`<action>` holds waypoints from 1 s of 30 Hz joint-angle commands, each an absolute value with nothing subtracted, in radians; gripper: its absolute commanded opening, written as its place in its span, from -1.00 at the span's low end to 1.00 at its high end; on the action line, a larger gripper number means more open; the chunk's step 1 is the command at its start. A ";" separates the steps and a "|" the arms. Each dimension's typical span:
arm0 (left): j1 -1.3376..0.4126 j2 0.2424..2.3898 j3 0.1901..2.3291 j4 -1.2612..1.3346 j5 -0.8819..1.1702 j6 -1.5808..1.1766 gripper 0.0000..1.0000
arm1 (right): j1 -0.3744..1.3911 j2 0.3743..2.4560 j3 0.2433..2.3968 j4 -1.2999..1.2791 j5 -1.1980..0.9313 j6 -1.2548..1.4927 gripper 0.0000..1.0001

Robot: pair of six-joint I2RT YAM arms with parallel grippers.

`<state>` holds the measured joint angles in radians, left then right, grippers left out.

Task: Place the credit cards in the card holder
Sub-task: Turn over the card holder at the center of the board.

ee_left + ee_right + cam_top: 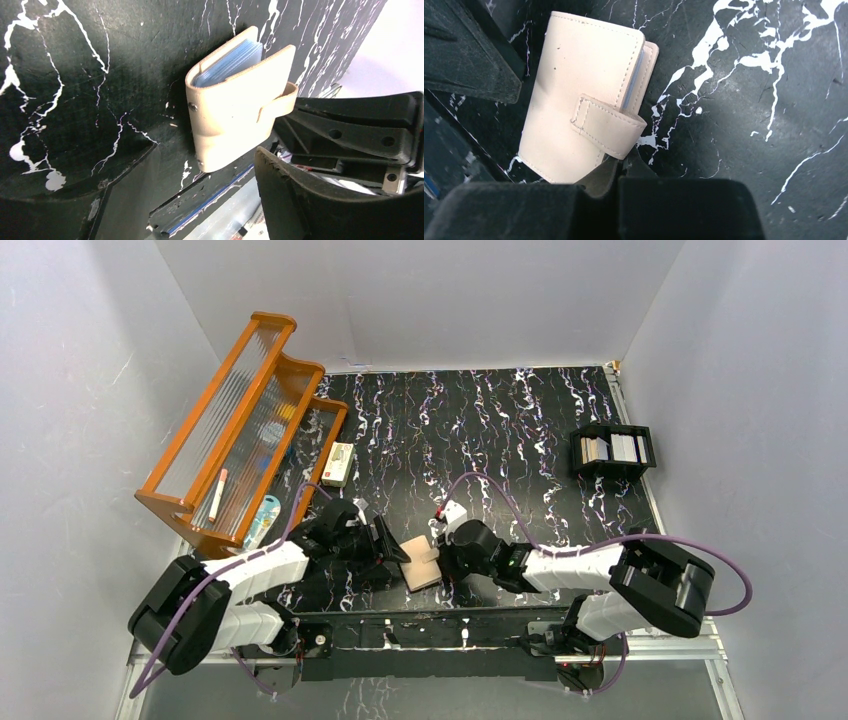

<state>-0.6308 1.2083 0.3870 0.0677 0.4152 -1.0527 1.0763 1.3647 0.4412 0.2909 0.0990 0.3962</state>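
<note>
I should grip the holder's spine (204, 142) with my left gripper to keep the loose card holder steady while my right gripper pulls the tab open, because the snap tab (610, 125) straps the holder shut.
The tan card holder (421, 566) lies folded near the table's front edge, between my two grippers. In the left wrist view the card holder (235, 107) lies on its back cover, with pale blue clear pockets showing at its top. My left gripper (205, 172) is open, and the holder's lower corner sits in the gap, untouched. My right gripper (621, 172) is shut, its tips pressed up under the snap tab (608, 126). Whether the tab is pinched I cannot tell. Several pale credit cards (624, 448) stand in the black tray (580, 452) at the far right.
An orange wooden rack (235, 425) with ribbed clear panels stands at the back left. A white box with a red mark (338, 464) lies beside it. The table's metal front rail (235, 205) runs just below the holder.
</note>
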 commanded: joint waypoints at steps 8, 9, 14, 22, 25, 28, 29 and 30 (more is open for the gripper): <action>-0.676 1.278 0.357 0.219 0.326 -1.164 0.24 | 1.121 1.374 0.386 0.369 0.249 0.684 -1.00; -0.680 1.282 0.353 0.239 0.313 -1.164 0.23 | 1.121 1.376 0.377 0.382 0.246 0.695 -1.00; -0.704 1.292 0.317 0.409 0.307 -1.208 0.10 | 1.122 1.378 0.357 0.400 0.249 0.725 -1.00; -0.734 1.356 0.371 0.464 0.344 -1.220 -0.58 | 1.127 1.377 0.357 0.397 0.240 0.718 -1.00; -0.736 1.332 0.391 0.413 0.350 -1.229 -1.00 | 1.127 1.345 0.371 0.319 0.276 0.687 -1.00; -0.736 1.249 0.425 0.277 0.314 -1.194 -1.00 | 1.127 1.274 0.398 0.184 0.350 0.630 -1.00; -0.737 1.219 0.439 0.230 0.296 -1.180 -1.00 | 1.127 1.242 0.407 0.144 0.380 0.614 -0.99; -0.734 1.189 0.456 0.191 0.275 -1.170 -1.00 | 1.127 1.220 0.414 0.115 0.402 0.595 -0.96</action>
<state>-0.7300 1.3018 0.3851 0.3420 0.3279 -1.2076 1.1202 1.3037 0.3775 0.2951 0.2977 0.6739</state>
